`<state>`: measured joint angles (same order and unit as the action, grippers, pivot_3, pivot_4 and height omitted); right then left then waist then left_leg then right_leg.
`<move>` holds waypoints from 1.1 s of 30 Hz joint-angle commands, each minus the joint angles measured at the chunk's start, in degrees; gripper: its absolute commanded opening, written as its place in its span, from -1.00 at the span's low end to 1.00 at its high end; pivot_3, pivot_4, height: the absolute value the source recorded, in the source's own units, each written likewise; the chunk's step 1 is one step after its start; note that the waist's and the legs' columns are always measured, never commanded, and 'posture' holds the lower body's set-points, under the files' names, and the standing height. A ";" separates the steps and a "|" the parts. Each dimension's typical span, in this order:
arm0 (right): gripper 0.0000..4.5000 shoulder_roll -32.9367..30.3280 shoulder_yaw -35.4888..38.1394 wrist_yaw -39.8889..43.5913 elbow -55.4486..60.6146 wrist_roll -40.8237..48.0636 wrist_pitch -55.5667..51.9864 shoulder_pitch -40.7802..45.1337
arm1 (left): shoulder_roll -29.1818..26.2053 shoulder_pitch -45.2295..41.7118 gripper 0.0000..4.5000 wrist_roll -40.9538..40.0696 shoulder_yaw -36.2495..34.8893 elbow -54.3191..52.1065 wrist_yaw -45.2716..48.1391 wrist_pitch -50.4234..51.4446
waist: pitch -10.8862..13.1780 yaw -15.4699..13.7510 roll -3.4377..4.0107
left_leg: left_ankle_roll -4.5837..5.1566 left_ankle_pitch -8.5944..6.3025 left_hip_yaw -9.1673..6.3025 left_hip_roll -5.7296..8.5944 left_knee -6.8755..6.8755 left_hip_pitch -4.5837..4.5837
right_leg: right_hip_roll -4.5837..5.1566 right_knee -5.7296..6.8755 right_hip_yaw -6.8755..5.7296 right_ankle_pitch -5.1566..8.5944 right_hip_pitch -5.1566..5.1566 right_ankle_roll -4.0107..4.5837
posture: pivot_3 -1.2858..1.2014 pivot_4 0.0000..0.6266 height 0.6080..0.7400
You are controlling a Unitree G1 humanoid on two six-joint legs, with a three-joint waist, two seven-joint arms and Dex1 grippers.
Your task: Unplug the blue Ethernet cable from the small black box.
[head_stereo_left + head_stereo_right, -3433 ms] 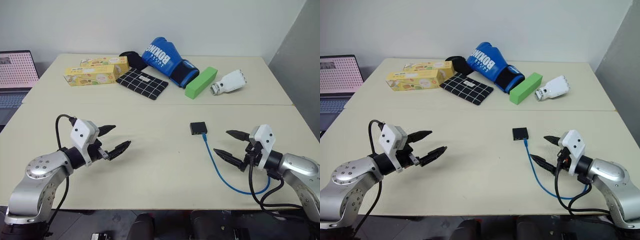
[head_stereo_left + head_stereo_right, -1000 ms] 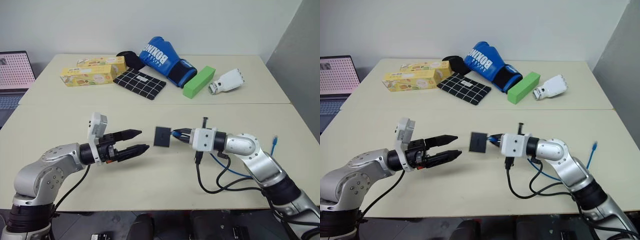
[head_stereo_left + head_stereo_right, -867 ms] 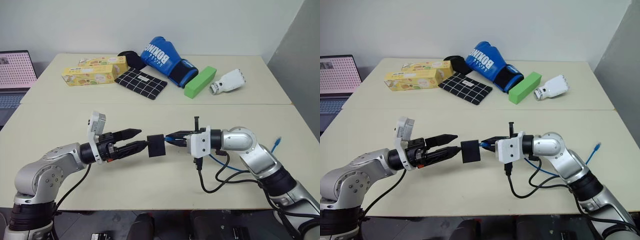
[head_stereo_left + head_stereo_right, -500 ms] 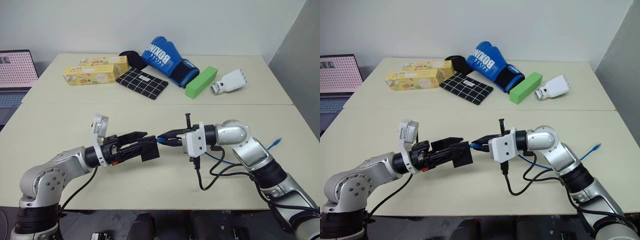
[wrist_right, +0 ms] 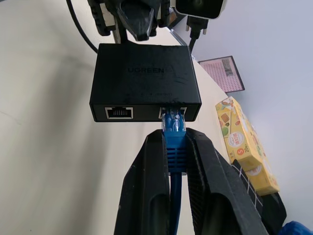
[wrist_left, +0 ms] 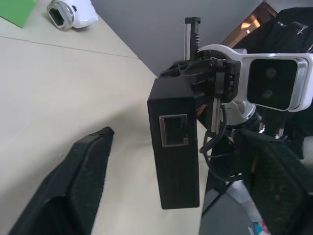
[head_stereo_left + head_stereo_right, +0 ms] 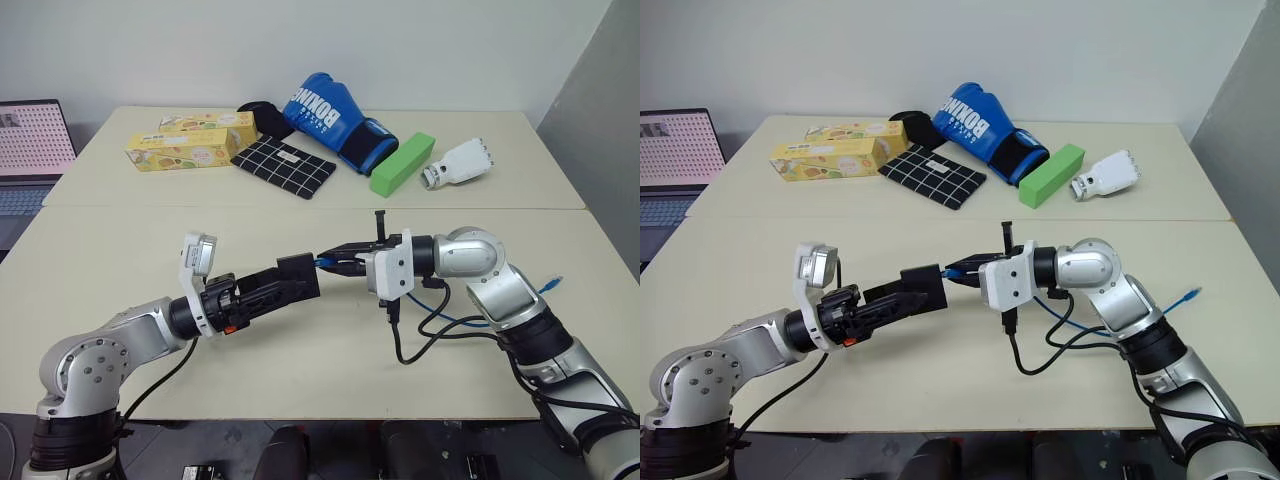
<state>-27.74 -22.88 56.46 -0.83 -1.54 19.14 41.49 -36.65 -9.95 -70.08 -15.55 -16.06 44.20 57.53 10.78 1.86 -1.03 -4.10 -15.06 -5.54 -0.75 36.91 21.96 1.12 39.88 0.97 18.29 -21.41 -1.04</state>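
My right gripper is pinching the plug's sides (image 5: 175,147), away from its latch. My right gripper should open, turn and squeeze the latch (image 5: 173,123) once my left gripper has hold of the box.
The small black box (image 7: 298,276) hangs above the table on the plug of the blue Ethernet cable (image 5: 174,147). In the right wrist view the plug sits in one of the box's ports. My right gripper (image 7: 335,264) is shut on the plug just behind the box. My left gripper (image 6: 174,134) is open, with the box (image 6: 173,147) between its fingers (image 6: 78,181) and a gap on each side. The cable trails back under my right arm, and its free end (image 7: 551,286) lies on the table.
At the back of the table lie two yellow cartons (image 7: 185,148), a black checked cloth (image 7: 285,167), a blue boxing glove (image 7: 325,115), a green block (image 7: 402,164) and a white object (image 7: 458,163). A laptop (image 7: 35,140) stands at the far left. Black arm cables (image 7: 420,345) loop below my right wrist.
My right gripper brought the box on its plug leftward and slightly up, into my left gripper's jaws. The left fingers have stayed wide open around the box and the left wrist has rolled.
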 commanded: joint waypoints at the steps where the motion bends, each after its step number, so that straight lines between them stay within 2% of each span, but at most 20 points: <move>1: -0.92 -0.17 1.81 -0.97 0.35 -1.08 2.87 1.33 | -0.43 -0.55 0.33 -2.09 -1.34 -0.08 -0.20 0.80 | 0.00 -0.02 0.00 | 0.00 0.00 -0.01 0.00 0.00 0.00 | 0.00 0.00 0.00 0.00 0.00 0.00 | 0.03 -0.52 1.00; 7: -0.92 0.03 1.69 -1.58 0.11 -2.70 5.39 1.63 | -0.15 -0.32 -0.14 -2.02 -0.73 0.30 -0.06 0.94 | 0.00 -0.02 0.00 | -0.01 0.00 0.00 0.01 0.00 0.00 | 0.00 0.00 0.01 0.00 0.00 0.00 | 0.03 -0.52 1.00; 9: -0.92 0.18 1.35 -1.72 0.28 -3.18 6.21 1.59 | 0.18 -0.42 -0.36 -1.80 -0.33 0.19 -0.09 0.76 | 0.00 -0.02 0.00 | -0.01 0.00 0.00 0.00 0.00 0.00 | 0.00 0.00 0.01 0.00 0.00 0.00 | 0.03 -0.52 1.00; 13: -0.92 0.50 0.83 -1.84 0.65 -3.89 7.52 1.24 | 0.50 -0.44 -0.64 -0.89 0.18 0.04 0.14 0.16 | 0.00 -0.02 0.00 | -0.01 0.01 0.00 0.01 0.00 0.00 | 0.00 0.00 0.01 0.00 0.00 0.00 | 0.03 -0.52 1.00; 18: -0.92 -0.40 -0.34 -1.03 -0.01 -5.28 11.63 1.34 | 0.33 0.02 -0.65 0.71 0.35 0.02 1.04 -0.53 | 0.00 -0.02 0.00 | -0.01 0.01 0.01 0.02 -0.01 0.00 | 0.00 -0.01 0.01 0.00 0.00 0.00 | 0.03 -0.52 1.00; 20: -0.61 -0.78 -0.29 -0.59 -0.30 -5.07 12.44 1.37 | 0.09 -0.02 -0.65 1.16 0.31 0.12 1.51 -0.69 | 0.00 -0.02 0.00 | -0.01 0.01 0.01 0.02 0.00 0.00 | 0.00 -0.01 0.02 0.00 0.00 0.00 | 0.03 -0.52 1.00; 24: -0.24 -2.52 -0.28 2.11 0.41 -2.78 11.57 1.09 | -0.83 -0.72 -0.65 3.82 1.14 0.42 4.38 -2.10 | 0.00 -0.02 0.00 | -0.01 0.01 0.01 0.03 -0.01 0.00 | 0.00 -0.01 0.01 0.00 0.00 0.00 | 0.03 -0.52 1.00; 27: 0.04 -4.94 1.04 5.60 3.23 2.14 7.62 0.18 | -2.22 -1.50 -0.65 10.00 4.15 0.65 8.08 -6.20 | 0.00 -0.09 0.00 | -0.01 0.01 0.01 0.03 -0.01 0.00 | 0.00 -0.01 0.01 0.00 0.00 0.00 | 0.03 -0.52 1.00; 28: 0.14 -5.66 1.81 6.36 4.33 4.24 4.94 -0.16 | -2.74 -1.64 -0.65 14.10 6.16 0.65 9.27 -9.37 | 0.00 -0.11 0.00 | -0.01 0.01 0.00 0.03 -0.01 0.01 | 0.01 -0.03 0.01 0.00 0.02 0.00 | 0.03 -0.52 1.00; 30: 0.16 -7.93 2.97 8.69 7.05 9.14 -2.37 -1.51 | -3.00 -2.43 -0.65 19.22 8.96 0.94 11.50 -13.88 | 0.01 -0.18 0.01 | -0.01 0.00 0.01 0.04 -0.01 0.00 | 0.01 -0.04 0.02 0.00 0.02 0.00 | 0.03 -0.52 1.00; 33: 0.16 -10.29 5.63 8.79 14.37 21.48 -21.80 -4.65 | -3.05 -3.57 -0.65 23.98 11.39 1.60 15.96 -19.99 | 0.01 -0.41 0.01 | -0.01 0.00 -0.10 0.02 -0.01 0.06 | 0.02 -0.09 0.03 0.00 0.04 0.00 | 0.03 -0.52 1.00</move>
<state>-36.87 -20.54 65.07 7.29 10.25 10.68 38.10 -39.11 -12.07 -49.37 -5.27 -14.29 56.28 42.66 10.78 1.45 -1.02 -4.11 -15.06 -5.63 -0.73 36.90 22.04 1.17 39.76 1.00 18.29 -21.38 -1.03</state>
